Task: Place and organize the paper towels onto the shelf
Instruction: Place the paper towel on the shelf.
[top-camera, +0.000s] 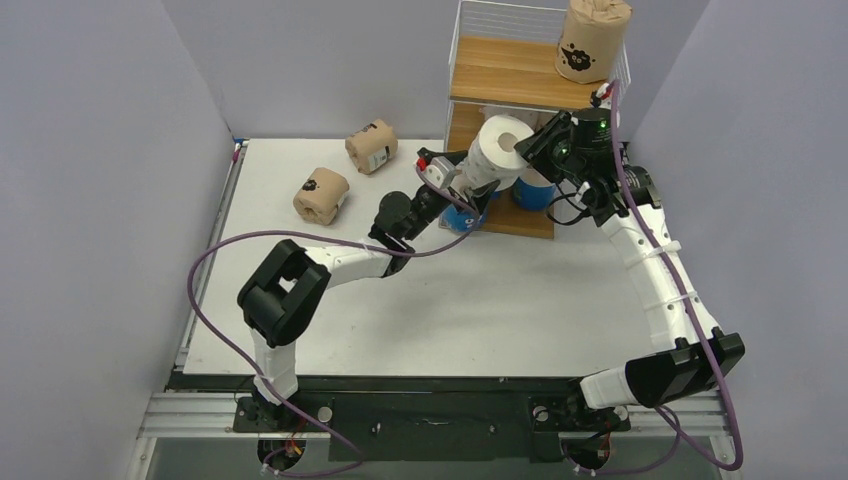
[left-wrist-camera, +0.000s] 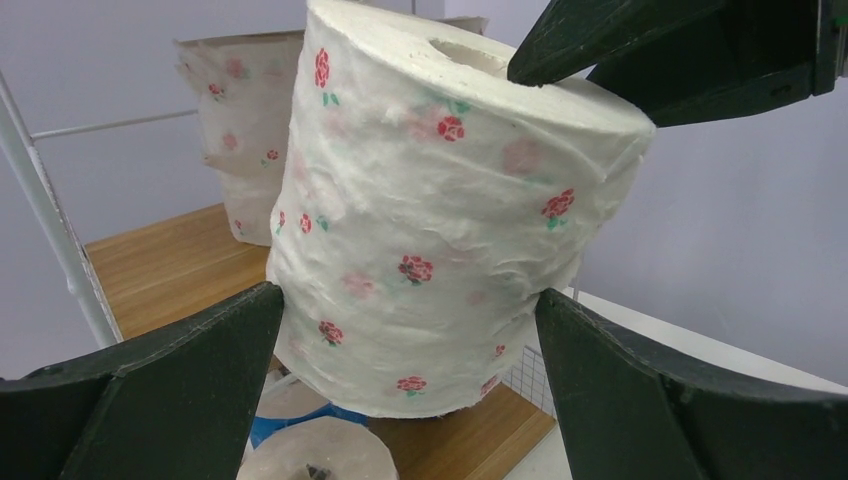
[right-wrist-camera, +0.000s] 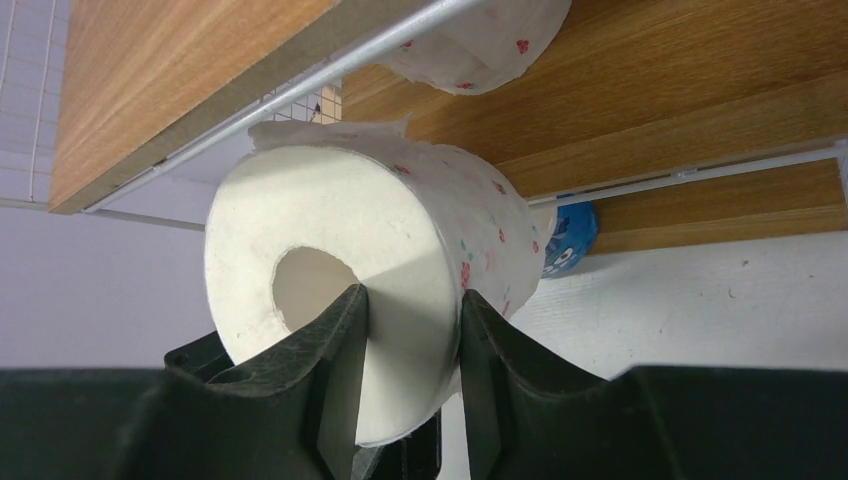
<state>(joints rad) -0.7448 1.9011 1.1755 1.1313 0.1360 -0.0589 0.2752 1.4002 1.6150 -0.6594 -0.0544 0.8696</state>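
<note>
Next, I slide my right gripper out and push the held roll's side (right-wrist-camera: 500, 235), because with a finger in the held roll's hole (top-camera: 509, 141) that gripper will hit the top board.
A white paper towel roll with pinkish flowers (top-camera: 500, 150) hangs in the air in front of the shelf's (top-camera: 500, 70) middle tier. My left gripper (top-camera: 470, 185) is open around its lower sides; in the left wrist view (left-wrist-camera: 410, 300) both fingers touch the roll (left-wrist-camera: 440, 220). My right gripper (top-camera: 530, 145) pinches the roll's wall (right-wrist-camera: 400, 260), with one finger in the core and one outside (right-wrist-camera: 410, 300). A second white flowered roll (left-wrist-camera: 235, 130) stands on the middle board (left-wrist-camera: 170, 260). A brown roll (top-camera: 592, 40) stands on the top board.
Two brown rolls (top-camera: 371, 146) (top-camera: 320, 195) lie on the white table at the far left. Blue-and-white rolls (top-camera: 535, 190) (top-camera: 462, 218) sit at the shelf's bottom tier, under the held roll. Grey walls enclose the table on three sides.
</note>
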